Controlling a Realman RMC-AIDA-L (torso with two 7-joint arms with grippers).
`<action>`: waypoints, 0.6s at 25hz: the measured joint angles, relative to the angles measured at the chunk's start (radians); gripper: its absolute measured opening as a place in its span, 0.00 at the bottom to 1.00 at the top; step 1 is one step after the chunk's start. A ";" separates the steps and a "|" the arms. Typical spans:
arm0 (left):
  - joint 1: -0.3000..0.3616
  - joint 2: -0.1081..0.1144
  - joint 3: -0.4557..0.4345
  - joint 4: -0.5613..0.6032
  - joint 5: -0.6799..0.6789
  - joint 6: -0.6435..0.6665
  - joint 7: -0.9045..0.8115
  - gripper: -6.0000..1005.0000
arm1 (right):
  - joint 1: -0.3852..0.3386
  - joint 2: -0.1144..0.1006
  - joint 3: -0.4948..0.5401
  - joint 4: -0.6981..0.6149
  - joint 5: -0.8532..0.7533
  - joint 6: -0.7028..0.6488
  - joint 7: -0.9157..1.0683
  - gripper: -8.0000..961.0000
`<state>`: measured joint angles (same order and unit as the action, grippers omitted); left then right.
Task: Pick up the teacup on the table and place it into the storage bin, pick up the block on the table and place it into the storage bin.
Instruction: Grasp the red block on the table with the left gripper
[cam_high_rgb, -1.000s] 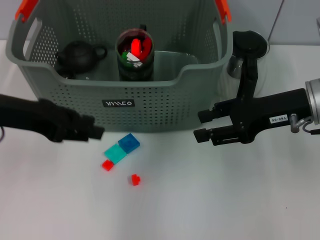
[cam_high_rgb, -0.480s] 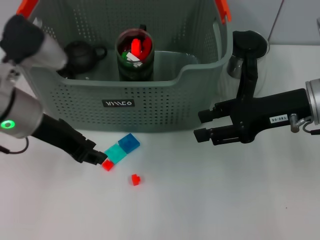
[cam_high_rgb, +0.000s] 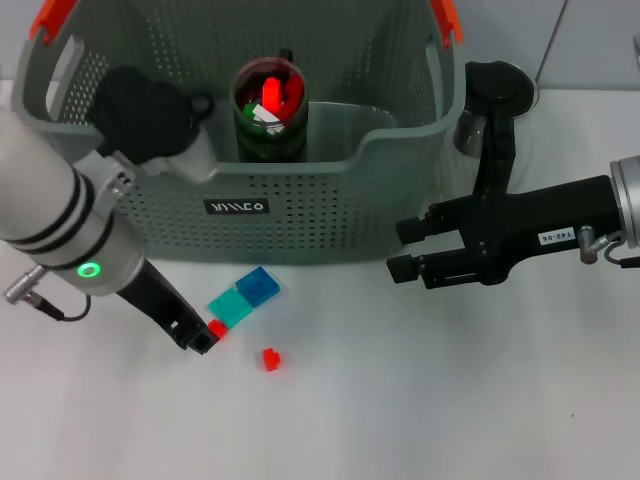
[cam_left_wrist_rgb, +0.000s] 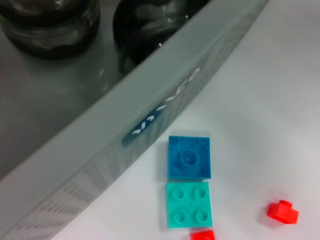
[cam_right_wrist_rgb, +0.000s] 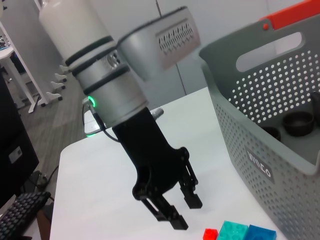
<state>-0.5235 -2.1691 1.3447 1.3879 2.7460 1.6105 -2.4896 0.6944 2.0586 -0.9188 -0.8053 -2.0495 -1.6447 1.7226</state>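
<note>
The small red block (cam_high_rgb: 217, 328) sticks out past the teal block's end (cam_high_rgb: 225, 318), in line with my left gripper's open fingers. I should carry on moving down until the fingers are on both sides of the red block.
The grey storage bin (cam_high_rgb: 330, 175) stands at the back of the white table. A dark cup (cam_high_rgb: 270, 105) with small bricks in it stands inside the bin. On the table in front lie a blue block (cam_high_rgb: 258, 285), a teal block (cam_high_rgb: 232, 304), a small red block (cam_high_rgb: 217, 328) and a tiny red piece (cam_high_rgb: 270, 359). My left gripper (cam_high_rgb: 200, 338) is open and low over the table, right beside the small red block. The right wrist view shows it open (cam_right_wrist_rgb: 182, 210). My right gripper (cam_high_rgb: 408, 250) is open and empty at the bin's right.
A black teapot (cam_high_rgb: 195, 103) in the bin is mostly hidden behind my left arm. A glass pot with a black lid (cam_high_rgb: 490, 95) stands outside the bin at the back right. The left wrist view shows the blue block (cam_left_wrist_rgb: 188, 157), the teal block (cam_left_wrist_rgb: 188, 204) and the bin wall (cam_left_wrist_rgb: 100, 150).
My left arm has swung in over the bin's front left, and its gripper has moved down and right to the small red block. The right arm has not moved.
</note>
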 joint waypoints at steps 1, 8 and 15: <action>-0.002 -0.001 0.036 -0.007 0.012 -0.012 -0.022 0.43 | 0.000 0.000 0.000 0.000 0.000 0.000 0.000 0.64; -0.021 -0.003 0.113 -0.051 0.041 -0.059 -0.106 0.43 | 0.000 0.000 0.000 0.000 0.000 0.002 -0.001 0.64; -0.033 -0.002 0.129 -0.068 0.046 -0.080 -0.187 0.42 | -0.006 0.000 0.000 0.000 0.000 0.002 -0.001 0.64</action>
<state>-0.5567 -2.1714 1.4735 1.3198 2.7915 1.5301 -2.6766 0.6888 2.0586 -0.9188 -0.8053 -2.0494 -1.6428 1.7214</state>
